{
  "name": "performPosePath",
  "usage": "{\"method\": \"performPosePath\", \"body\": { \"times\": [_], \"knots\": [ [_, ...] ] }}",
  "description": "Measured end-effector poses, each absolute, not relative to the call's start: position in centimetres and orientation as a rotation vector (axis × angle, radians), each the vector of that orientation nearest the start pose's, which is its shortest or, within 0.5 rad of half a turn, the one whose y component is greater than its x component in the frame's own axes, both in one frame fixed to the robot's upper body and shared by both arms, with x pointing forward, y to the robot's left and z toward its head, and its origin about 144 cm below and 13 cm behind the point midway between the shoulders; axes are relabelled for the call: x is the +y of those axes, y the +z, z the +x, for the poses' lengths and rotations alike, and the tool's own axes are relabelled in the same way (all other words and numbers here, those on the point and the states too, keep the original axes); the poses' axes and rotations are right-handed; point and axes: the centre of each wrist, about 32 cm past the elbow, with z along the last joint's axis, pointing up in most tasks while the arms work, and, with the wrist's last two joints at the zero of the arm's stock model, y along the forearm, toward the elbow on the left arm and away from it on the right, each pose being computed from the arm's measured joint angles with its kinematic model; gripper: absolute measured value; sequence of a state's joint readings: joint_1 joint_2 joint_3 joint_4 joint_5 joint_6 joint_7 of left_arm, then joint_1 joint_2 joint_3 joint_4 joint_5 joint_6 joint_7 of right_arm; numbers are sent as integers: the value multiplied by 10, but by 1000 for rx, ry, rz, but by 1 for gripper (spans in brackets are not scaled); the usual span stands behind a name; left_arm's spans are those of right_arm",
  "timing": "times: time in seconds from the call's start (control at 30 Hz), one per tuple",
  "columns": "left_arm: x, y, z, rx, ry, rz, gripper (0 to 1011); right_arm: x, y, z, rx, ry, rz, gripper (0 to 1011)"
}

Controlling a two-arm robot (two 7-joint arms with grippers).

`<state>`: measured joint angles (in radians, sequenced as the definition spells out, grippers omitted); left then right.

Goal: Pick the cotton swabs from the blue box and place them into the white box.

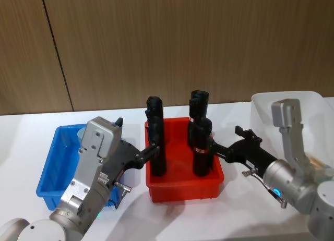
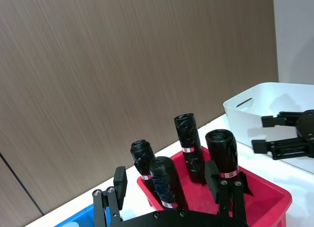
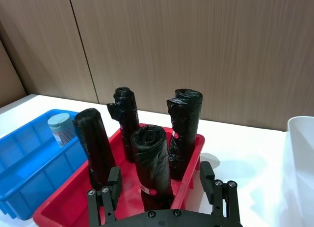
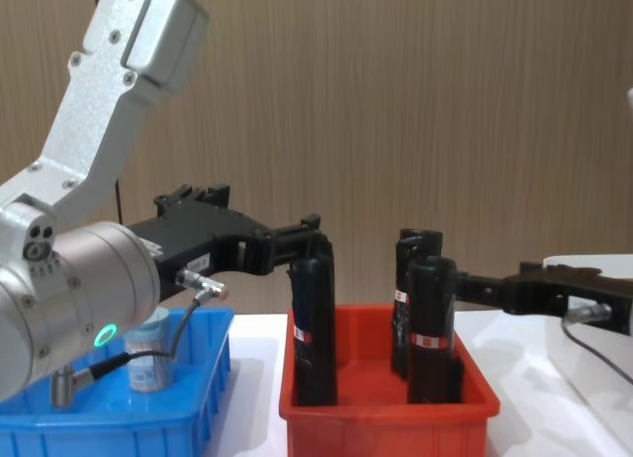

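A dark flap (image 4: 456, 380) sticks out low next to the front black roll (image 4: 431, 323), so the flap will come up with the roll when I lift the roll.
One cotton swab jar (image 3: 61, 128) with a pale blue lid stands in the blue box (image 1: 52, 165) at the left; the chest view shows this jar (image 4: 148, 363) behind my left arm. My left gripper (image 1: 135, 137) hangs open over the seam between the blue box and the red bin, one fingertip (image 1: 152, 149) close to a black roll, holding nothing. My right gripper (image 1: 229, 141) is open and empty beside the red bin's right side, near another roll. The white box (image 1: 292, 103) stands at the far right behind my right arm.
A red bin (image 1: 182, 186) between the two boxes holds several tall black rolls (image 1: 156, 142) with red-white bands, rising well above its rim. A wooden wall closes off the back. White tabletop shows in front of the bins.
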<state>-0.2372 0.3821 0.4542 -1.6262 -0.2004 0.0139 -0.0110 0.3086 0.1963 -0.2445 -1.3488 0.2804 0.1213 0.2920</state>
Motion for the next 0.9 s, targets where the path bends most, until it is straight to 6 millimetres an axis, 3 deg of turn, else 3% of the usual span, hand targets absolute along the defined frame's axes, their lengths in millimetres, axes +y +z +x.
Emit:
{"method": "performPosePath", "body": {
  "times": [0.53, 0.9],
  "knots": [
    [198, 1204, 492, -268, 1124, 61, 1004, -223, 1169, 576, 114, -1037, -42, 1001],
    [198, 1204, 492, -268, 1124, 61, 1004, -224, 1167, 588, 130, -1018, -33, 1001]
  ]
}}
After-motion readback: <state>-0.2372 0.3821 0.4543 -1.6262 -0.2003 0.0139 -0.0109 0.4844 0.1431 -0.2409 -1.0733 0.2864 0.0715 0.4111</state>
